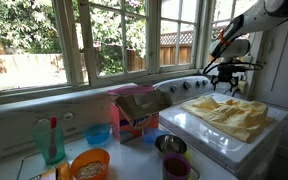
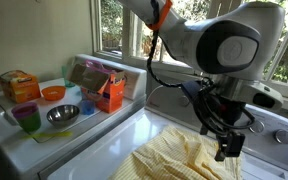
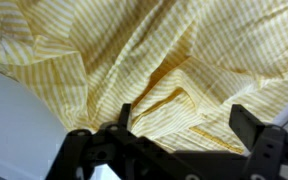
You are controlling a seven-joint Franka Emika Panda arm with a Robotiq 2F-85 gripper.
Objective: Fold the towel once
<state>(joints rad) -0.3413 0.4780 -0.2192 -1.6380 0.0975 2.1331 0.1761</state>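
My gripper needs to turn until its fingers are on both sides of the fold [image 3: 162,108], because the towel's raised fold [image 3: 174,88] runs at a slant across its open fingers. It should then go down and pinch the fold.
The towel [image 1: 230,112] is a pale yellow striped cloth, lying crumpled and partly doubled over on the white appliance top [image 1: 189,125]. In an exterior view its near part [image 2: 184,160] shows at the bottom edge. My gripper [image 2: 229,148] hangs just above the towel [image 3: 154,60], open. In the wrist view the gripper [image 3: 186,122] has its two black fingers [image 3: 124,115] spread wide over raised folds, with nothing between them. In an exterior view the gripper [image 1: 227,82] sits above the towel's far side.
Left of the appliance stand a metal bowl [image 1: 170,144], an orange bowl [image 1: 90,163], a blue cup [image 1: 98,134], a green cup [image 1: 51,140] and a pink-orange box [image 1: 134,112]. Windows [image 1: 84,40] run behind. Appliance dials [image 2: 284,137] sit near the arm.
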